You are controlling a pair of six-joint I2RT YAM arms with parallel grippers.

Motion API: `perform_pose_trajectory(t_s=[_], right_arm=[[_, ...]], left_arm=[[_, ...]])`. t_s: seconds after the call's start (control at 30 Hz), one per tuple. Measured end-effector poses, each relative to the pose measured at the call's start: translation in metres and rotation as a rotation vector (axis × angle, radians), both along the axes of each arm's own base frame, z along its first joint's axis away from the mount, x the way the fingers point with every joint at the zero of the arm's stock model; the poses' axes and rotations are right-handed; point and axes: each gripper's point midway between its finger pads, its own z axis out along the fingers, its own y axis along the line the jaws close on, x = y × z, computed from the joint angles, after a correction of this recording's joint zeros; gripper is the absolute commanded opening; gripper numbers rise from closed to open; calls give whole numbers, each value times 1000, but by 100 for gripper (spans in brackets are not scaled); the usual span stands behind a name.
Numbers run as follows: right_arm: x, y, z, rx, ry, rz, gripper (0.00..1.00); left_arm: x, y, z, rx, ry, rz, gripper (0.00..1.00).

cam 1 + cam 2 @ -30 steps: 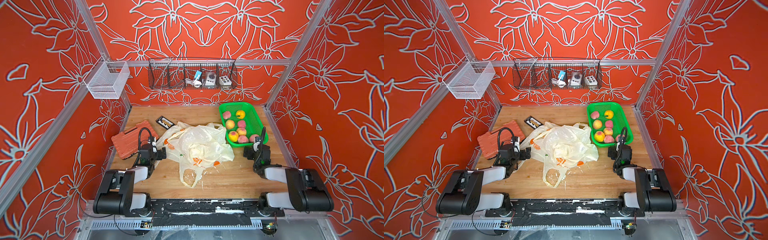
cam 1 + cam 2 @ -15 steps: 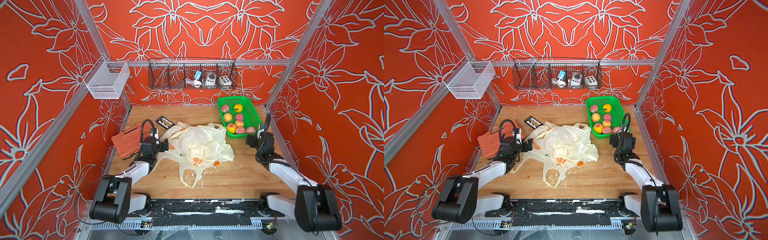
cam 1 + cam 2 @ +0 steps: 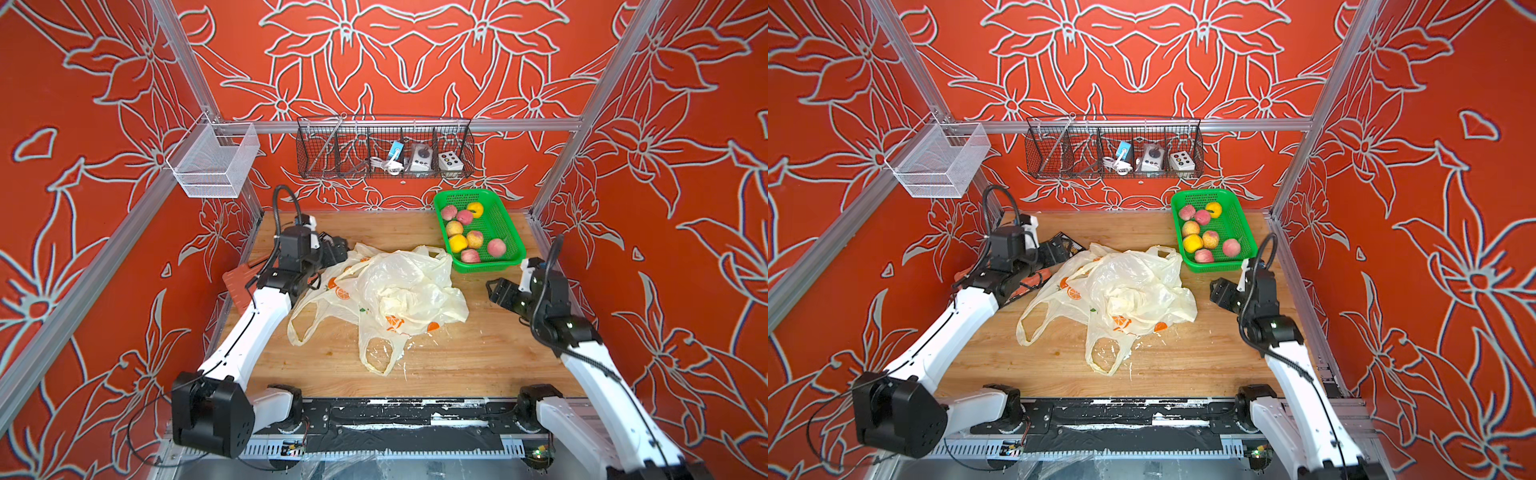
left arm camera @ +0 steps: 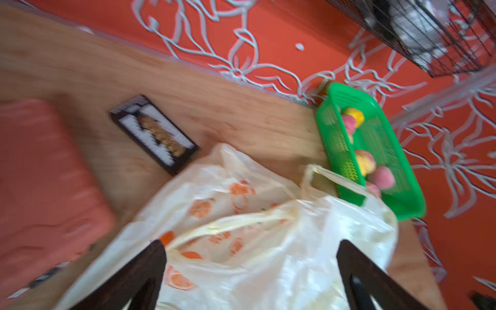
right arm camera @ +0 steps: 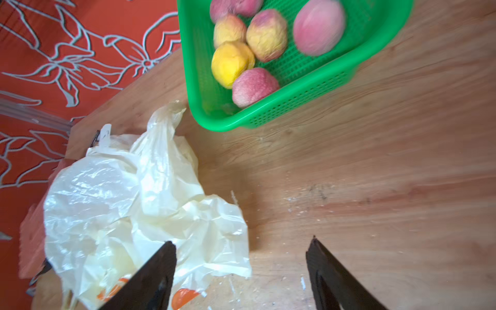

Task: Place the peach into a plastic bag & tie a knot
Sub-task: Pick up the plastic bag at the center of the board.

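I should use my left gripper to lift the back rim [image 3: 406, 255] and spread the plastic bag before I take a peach, because the bag's upper layer is bunched up over its middle [image 3: 396, 300].
Several peaches [image 3: 474, 239] [image 5: 267, 35] lie in a green basket [image 3: 486, 266] [image 3: 1221, 264] at the back right. A crumpled pile of cream plastic bags [image 3: 399, 291] [image 3: 1129, 291] with orange prints covers the middle of the table, handle loops [image 3: 376, 357] trailing toward the front. No knot is in view. My left gripper [image 3: 334, 251] [image 4: 251, 243] hovers open over the pile's back left edge. Right of the pile and in front of the basket, my right gripper [image 3: 496, 291] [image 5: 241, 240] is open above bare wood, one finger over the pile's edge. Neither holds anything.
A red-orange case [image 3: 239, 282] and a black card of small parts [image 3: 1065, 245] [image 4: 153, 134] lie at the left, beside my left arm. A black wire basket [image 3: 384, 147] and a white mesh basket [image 3: 212, 162] hang on the walls.
Both arms have lifted and reached further over the table. The green basket has shifted a little toward the back wall. My right jaws have narrowed slightly but stay open.
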Motion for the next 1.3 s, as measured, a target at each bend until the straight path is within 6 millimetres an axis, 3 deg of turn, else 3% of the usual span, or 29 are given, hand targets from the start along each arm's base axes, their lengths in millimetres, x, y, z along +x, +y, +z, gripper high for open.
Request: perform_pose_trajectory(t_s=[0.1, 0.27, 0.4, 0.5, 0.6, 0.67, 0.83, 0.93, 1.03, 1.1, 1.2, 1.3], right_arm=[[2, 10, 9, 38, 47, 37, 77], [6, 30, 19, 99, 74, 88, 76], [9, 44, 10, 110, 134, 124, 77], [13, 48, 10, 115, 168, 132, 77], [16, 51, 27, 118, 159, 140, 78], [20, 51, 46, 118, 124, 148, 79], [36, 51, 105, 124, 20, 156, 88], [50, 43, 128, 126, -10, 136, 97], [61, 37, 132, 141, 9, 119, 97], [66, 41, 121, 171, 54, 126, 97], [61, 56, 79, 210, 186, 146, 97], [34, 76, 24, 205, 357, 171, 97]], left_arm=[[-11, -46, -19, 33, 86, -155, 100], [-25, -75, -86, 151, 294, -288, 96], [-15, -92, -122, 285, 357, -361, 51], [-8, -93, -127, 361, 322, -397, 37], [-4, -94, -98, 397, 164, -460, 28], [-12, -98, -59, 400, -16, -542, 16], [-62, -117, 64, 406, -615, -775, 7], [-75, -124, 107, 429, -852, -852, 8], [-79, -129, 103, 439, -920, -918, 8], [-83, -132, 89, 431, -920, -958, 8], [-91, -135, 73, 411, -906, -1008, 8], [-95, -137, 70, 397, -915, -1032, 8]])
